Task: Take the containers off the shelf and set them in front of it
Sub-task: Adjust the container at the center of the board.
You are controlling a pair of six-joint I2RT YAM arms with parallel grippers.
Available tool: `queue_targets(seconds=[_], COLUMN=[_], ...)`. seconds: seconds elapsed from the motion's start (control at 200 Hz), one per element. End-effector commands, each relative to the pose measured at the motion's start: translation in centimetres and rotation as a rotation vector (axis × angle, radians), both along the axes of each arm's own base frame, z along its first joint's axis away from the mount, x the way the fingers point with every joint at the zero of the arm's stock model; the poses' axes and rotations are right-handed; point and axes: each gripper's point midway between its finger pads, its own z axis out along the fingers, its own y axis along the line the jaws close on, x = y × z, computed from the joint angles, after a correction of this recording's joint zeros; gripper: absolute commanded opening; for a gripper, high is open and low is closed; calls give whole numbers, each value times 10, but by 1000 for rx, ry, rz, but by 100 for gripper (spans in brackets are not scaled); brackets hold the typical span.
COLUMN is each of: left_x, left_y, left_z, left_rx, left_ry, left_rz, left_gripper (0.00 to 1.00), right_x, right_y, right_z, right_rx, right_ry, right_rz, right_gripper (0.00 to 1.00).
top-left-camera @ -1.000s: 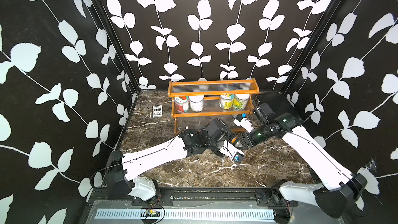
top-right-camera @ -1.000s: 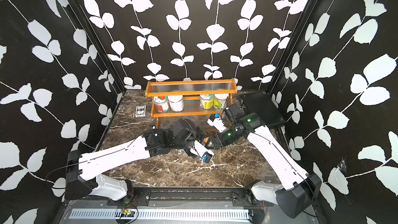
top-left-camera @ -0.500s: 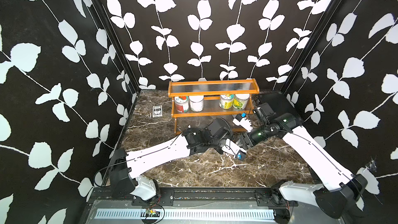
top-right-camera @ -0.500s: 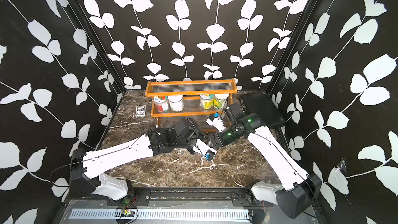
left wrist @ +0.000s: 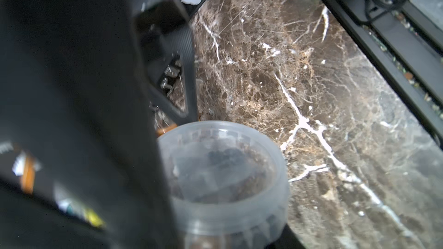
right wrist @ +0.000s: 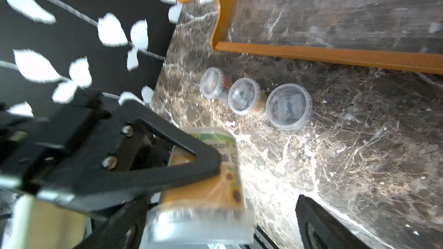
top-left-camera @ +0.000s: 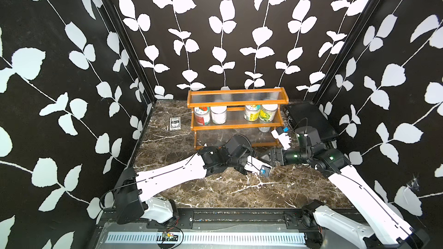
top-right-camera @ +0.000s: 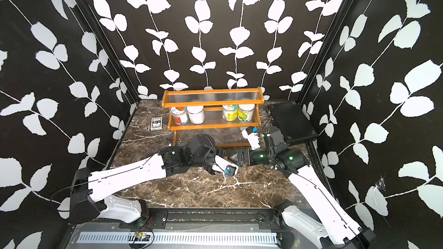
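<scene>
My left gripper is holding the cup, and the row's loose end (right wrist: 343, 122) lies toward my right gripper, so next my right gripper takes the cup (right wrist: 227, 175) and puts it there.
The shelf (top-left-camera: 237, 91) stands at the back, with several labelled jars (top-left-camera: 218, 114) on its middle tier. A small pale container (top-left-camera: 265, 129) sits on the lowest tier. Both arms meet in front of the shelf. My left gripper (left wrist: 223, 223) is shut on a small clear lidded cup (left wrist: 223, 164) with an orange label (right wrist: 211, 188). My right gripper (right wrist: 203, 231) is open, its fingers (right wrist: 311, 223) standing either side of that cup. Three more clear lidded cups (right wrist: 288, 106) stand in a row on the marble in front of the shelf (right wrist: 335, 55). The top views hide them under the left arm.
A small dark card box (top-left-camera: 174, 123) lies left of the shelf. A flat black case (top-left-camera: 309, 120) lies to its right, close behind the right arm. The black frame rail (left wrist: 383, 51) runs along the marble's front edge.
My left gripper has shut on the small cup. My right gripper has opened wide around it. Both arms stayed close together in front of the shelf.
</scene>
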Motion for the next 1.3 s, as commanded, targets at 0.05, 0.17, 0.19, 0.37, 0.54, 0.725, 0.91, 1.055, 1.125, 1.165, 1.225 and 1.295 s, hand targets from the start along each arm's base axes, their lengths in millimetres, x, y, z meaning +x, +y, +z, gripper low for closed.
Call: queue_targets(seconds=[0.05,0.17,0.19,0.37,0.54,0.725,0.91,1.055,1.125,1.165,1.225,1.295], left_x=[28,31,32,44,42,50,47,45,45,45,44,42], left_y=[-25,-29,-29,-20,-14,-11,-19,-24,-25,-26,-26,-27], left_z=[57,55,55,64,59,58,53,50,53,55,56,56], left_rx=[-424,-465,-473,-576,-591,-625,-609,-605,-611,-615,-615,-614], left_ry=[264,326,331,388,437,476,530,584,592,593,597,607], left_rz=[228,260,264,311,305,338,324,317,313,310,304,297], left_gripper=[47,48,48,49,50,51,52,53,53,53,53,53], right_x=[13,7,5,0,17,6,14,14,19,24,30,35], right_y=[7,7,5,-32,-60,-39,-23,-6,-2,-2,2,6], right_z=[22,18,14,-10,10,8,45,60,53,52,57,61], right_rx=[127,133,116,-103,-128,-77,21,-4,-33,-46,-34,-27], right_ry=[-93,-61,-46,-39,-78,-55,-216,-344,-340,-342,-362,-370], right_rz=[-79,-71,-69,-184,-364,-212,-160,-67,-60,-64,-64,-68], right_gripper=[100,100,100,100,100,99,98,98,98,97,96,94])
